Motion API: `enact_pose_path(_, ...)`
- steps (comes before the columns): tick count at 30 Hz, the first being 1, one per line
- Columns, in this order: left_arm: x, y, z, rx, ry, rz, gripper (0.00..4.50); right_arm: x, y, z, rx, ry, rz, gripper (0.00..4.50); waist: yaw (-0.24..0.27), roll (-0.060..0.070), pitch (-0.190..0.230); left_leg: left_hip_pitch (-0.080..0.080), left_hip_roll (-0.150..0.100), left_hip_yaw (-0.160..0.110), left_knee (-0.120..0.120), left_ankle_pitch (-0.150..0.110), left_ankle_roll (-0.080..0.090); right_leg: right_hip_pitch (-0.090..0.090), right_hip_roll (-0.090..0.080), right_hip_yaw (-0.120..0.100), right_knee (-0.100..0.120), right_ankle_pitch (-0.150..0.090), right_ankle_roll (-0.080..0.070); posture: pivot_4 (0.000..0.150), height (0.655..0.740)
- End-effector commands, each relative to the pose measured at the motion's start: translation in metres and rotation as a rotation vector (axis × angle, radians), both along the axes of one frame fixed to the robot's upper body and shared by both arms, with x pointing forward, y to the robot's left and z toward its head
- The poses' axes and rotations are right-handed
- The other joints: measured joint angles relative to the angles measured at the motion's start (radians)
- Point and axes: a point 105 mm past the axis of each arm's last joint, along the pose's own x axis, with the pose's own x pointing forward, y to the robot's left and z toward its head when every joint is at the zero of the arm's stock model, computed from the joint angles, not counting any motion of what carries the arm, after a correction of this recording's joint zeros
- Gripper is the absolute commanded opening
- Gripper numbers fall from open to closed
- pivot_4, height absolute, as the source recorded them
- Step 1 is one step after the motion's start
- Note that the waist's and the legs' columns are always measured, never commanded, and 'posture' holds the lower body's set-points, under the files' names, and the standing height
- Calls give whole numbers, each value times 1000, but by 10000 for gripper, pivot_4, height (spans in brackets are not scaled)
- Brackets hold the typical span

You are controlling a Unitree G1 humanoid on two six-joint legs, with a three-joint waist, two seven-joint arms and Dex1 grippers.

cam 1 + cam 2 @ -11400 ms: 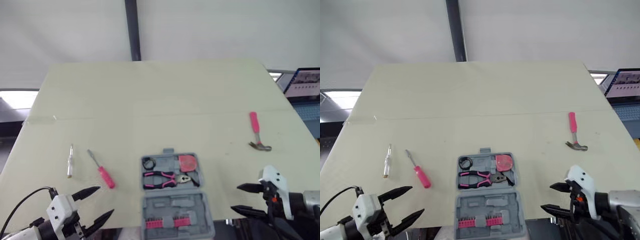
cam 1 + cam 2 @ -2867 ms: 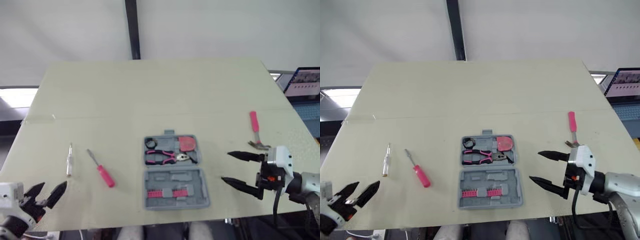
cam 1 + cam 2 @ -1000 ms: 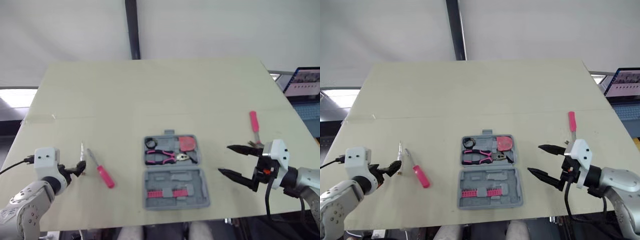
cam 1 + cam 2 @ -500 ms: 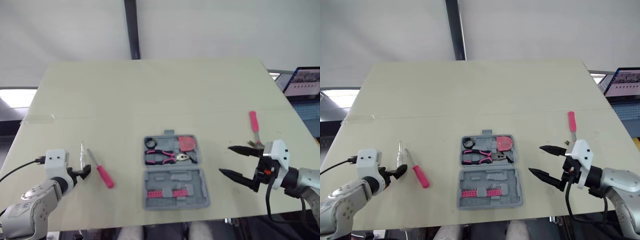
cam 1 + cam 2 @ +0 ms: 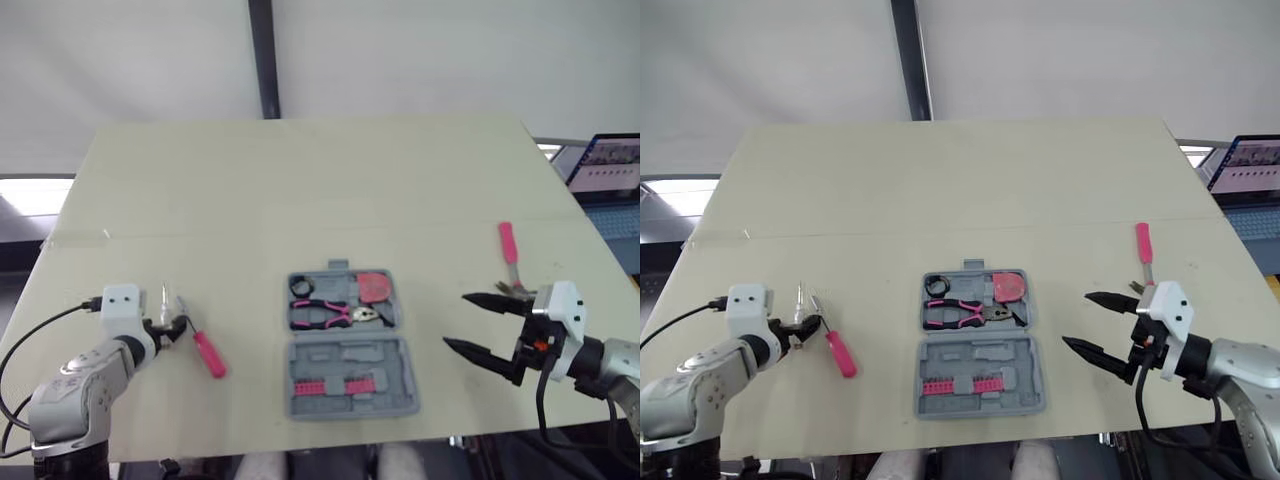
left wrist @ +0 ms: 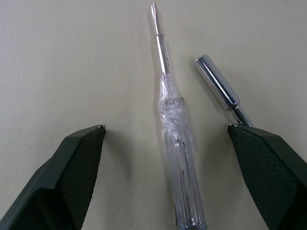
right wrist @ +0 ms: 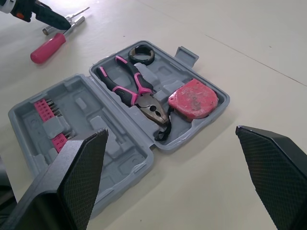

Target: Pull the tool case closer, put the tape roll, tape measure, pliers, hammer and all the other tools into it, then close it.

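Note:
I can see a long empty slot (image 5: 326,350) running next to the tool case's hinge, so the clear-handled screwdriver (image 5: 165,312) will lie flat along the slot when I lower it in.
The grey tool case (image 5: 348,374) lies open at the table's near middle. Its far half holds the black tape roll (image 5: 298,287), pink pliers (image 5: 335,313) and red tape measure (image 5: 375,286). A clear-handled screwdriver (image 6: 175,129) lies left of it, close beside a pink-handled screwdriver (image 5: 206,350). My left gripper (image 6: 165,128) is open, one finger on each side of the clear handle, not touching it. The pink hammer (image 5: 511,262) lies to the right. Just in front of it, my right gripper (image 5: 456,320) hangs open and holds nothing, pointing at the case.
Pink bits (image 5: 335,385) fill a slot in the case's near half. The pink screwdriver's steel shaft (image 6: 218,88) lies close to one left finger (image 6: 268,167). A laptop (image 5: 608,165) stands off the table's right edge. The table's front edge runs just below the case.
My left gripper has slid forward and to the right until it straddles the clear screwdriver. That screwdriver lies closer to the pink one than 2.9 s ago. The right gripper has risen and moved forward.

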Motion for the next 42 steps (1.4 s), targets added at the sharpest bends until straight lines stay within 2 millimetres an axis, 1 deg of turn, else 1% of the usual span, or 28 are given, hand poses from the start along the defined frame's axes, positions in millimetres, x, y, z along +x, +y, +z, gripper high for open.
enact_pose_path(1, -3, 1, -4, -1, 9, 17, 41763, -1, -5, 9, -22, -37, -3, 45000, 0, 0, 0, 0, 0, 0, 0, 0, 0, 0, 0, 0, 0, 0, 0, 1500, 7400)
enact_pose_path(3, -4, 2, -6, -6, 14, 34, 36099, -1, -5, 9, -23, -37, -6, 45000, -1, 0, 0, 0, 0, 0, 0, 0, 0, 0, 0, 0, 0, 0, 0, 1500, 7400)
enact_pose_path(4, -5, 2, -6, -7, 12, 36, 31663, -1, -6, 9, -24, -37, -7, 45000, 0, 0, 0, 0, 0, 0, 0, 0, 0, 0, 0, 0, 0, 0, 0, 1500, 7400)
enact_pose_path(6, -4, 3, -7, -10, 10, 38, 21305, -1, -6, 9, -25, -37, -8, 45000, 0, 0, 0, 0, 0, 0, 0, 0, 0, 0, 0, 0, 0, 0, 0, 1500, 7400)
enact_pose_path(7, -4, 3, -7, -10, 11, 38, 15399, -1, -6, 9, -26, -36, -8, 45000, 0, 0, 0, 0, 0, 0, 0, 0, 0, 0, 0, 0, 0, 0, 0, 1500, 7400)
enact_pose_path(8, -4, 3, -7, -10, 11, 39, 10999, -1, -6, 9, -26, -36, -8, 45000, 1, 0, 0, 0, 0, 0, 0, 0, 0, 0, 0, 0, 0, 0, 0, 1500, 7400)
enact_pose_path(10, -4, 3, -7, -8, 11, 42, 504, -1, -7, 9, -27, -35, -8, 45000, 1, 0, 0, 0, 0, 0, 0, 0, 0, 0, 0, 0, 0, 0, 0, 1500, 7400)
enact_pose_path(15, -4, 7, -7, 9, 17, 51, 224, -2, -8, 8, -29, -32, -8, 45000, 0, 0, 0, 0, 0, 0, 0, 0, 0, 0, 0, 0, 0, 0, 0, 1500, 7400)
enact_pose_path(17, -5, 11, -4, 41, 11, 50, 224, -2, -9, 7, -27, -29, -8, 45000, 0, 0, 0, 0, 0, 0, 0, 0, 0, 0, 0, 0, 0, 0, 0, 1500, 7400)
enact_pose_path(18, -6, 14, 0, 54, -2, 47, 224, -2, -9, 6, -26, -28, -7, 45000, 0, 0, 0, 0, 0, 0, 0, 0, 0, 0, 0, 0, 0, 0, 0, 1500, 7400)
enact_pose_path(20, -9, 20, 17, 97, -36, 5, 224, -4, -9, 6, -26, -26, -5, 45000, -1, 0, 0, 0, 0, 0, 0, 0, 0, 0, 0, 0, 0, 0, 0, 1500, 7400)
enact_pose_path(22, -14, 22, 35, 136, -57, -95, 224, -5, -11, 6, -26, -23, -4, 45000, -4, -1, 1, 0, 0, 0, 0, 0, 0, -1, 0, 0, 0, 0, 0, 1500, 7400)
enact_pose_path(24, -21, 20, 50, 182, -65, -234, 224, -5, -13, 6, -29, -22, 0, 45000, -5, -1, 1, -1, 0, 1, -1, 0, 0, -2, 0, 0, 0, 0, 0, 1500, 7400)
enact_pose_path(27, -32, 4, 63, 175, -41, -440, 224, -6, -14, 4, -39, -15, 15, 45000, -3, 0, 2, -1, 1, 2, -1, 0, 0, -2, 0, 1, -2, 0, 0, 1500, 7400)
enact_pose_path(29, -42, -25, 71, 131, -52, -654, 224, -10, -12, -3, -69, -2, 47, 45000, 1, 1, 2, -1, 1, 2, -1, 0, 0, -2, 0, 1, -2, 0, 0, 1500, 7400)
enact_pose_path(31, -51, -50, 76, 93, -59, -837, 224, -11, -10, -5, -80, 2, 68, 45000, 2, 1, 2, -1, 1, 2, -1, 0, 0, -2, 0, 1, -2, 0, 0, 1500, 7400)
enact_pose_path(33, -59, -66, 75, 64, -47, -953, 224, -10, -9, -3, -71, -9, 71, 45000, -1, 2, 3, -1, 1, 2, -1, 0, -1, -2, 1, 1, -2, 0, 0, 1500, 7400)
enact_pose_path(36, -71, -84, 72, 83, -18, -1112, 224, -10, -7, -1, -69, -21, 73, 45000, -4, 3, 4, -1, 2, 3, -1, 0, -1, -2, 1, 2, -2, 0, 0, 1500, 7400)
enact_pose_path(39, -76, -102, 73, 99, -30, -1231, 224, -10, -7, 0, -73, -22, 69, 45000, -3, 4, 4, -1, 3, 4, -2, 0, -1, -3, 3, 3, -2, 0, 0, 1500, 7400)
enact_pose_path(42, -80, -111, 72, 126, -4, -1324, 224, -13, -8, 1, -75, -24, 64, 45000, -2, 4, 4, -1, 4, 4, -2, 0, -1, -3, 3, 3, -2, 0, 0, 1500, 7400)
